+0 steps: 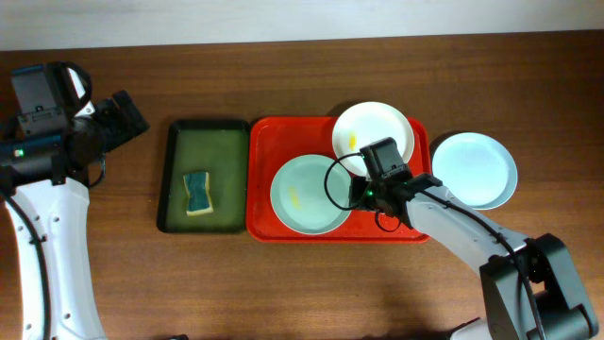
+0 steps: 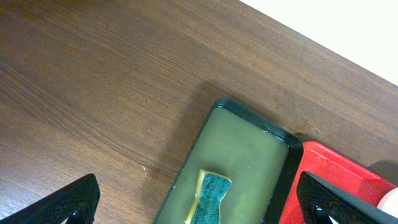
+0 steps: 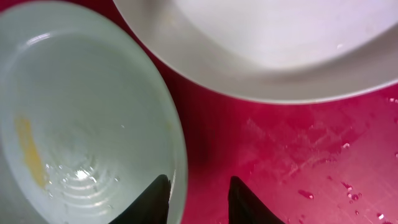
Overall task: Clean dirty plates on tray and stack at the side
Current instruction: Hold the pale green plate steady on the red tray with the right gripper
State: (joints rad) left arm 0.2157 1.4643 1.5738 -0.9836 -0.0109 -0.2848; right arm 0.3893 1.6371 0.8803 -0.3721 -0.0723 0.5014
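The mint green plate's edge [image 3: 178, 152] is off-centre, close to one finger of my right gripper, but it is already between the two fingers, so I should keep closing them to pinch its rim [image 3: 180, 194].
The red tray [image 1: 264, 142] holds the mint green plate [image 1: 302, 194] and the white plate [image 1: 377, 132], each with a small yellow smear. The white plate rests over the tray's far right rim. The light blue plate [image 1: 475, 170] lies on the table to the right of the tray. My right gripper [image 1: 363, 194] is open and low over the tray. In the right wrist view its fingers [image 3: 199, 180] straddle the right rim of the mint plate [image 3: 74, 112], one over the plate, one over the red tray [image 3: 298, 143]. The white plate [image 3: 280, 43] is above. My left gripper [image 1: 127, 118] is open and empty, raised at the far left.
A dark green black-rimmed tray [image 1: 212, 151] lies left of the red tray, with a yellow and green sponge [image 1: 197, 193] in it. The left wrist view shows that tray [image 2: 249, 149] and the sponge [image 2: 211, 196] between my open fingers [image 2: 199, 205]. Bare wood table surrounds them.
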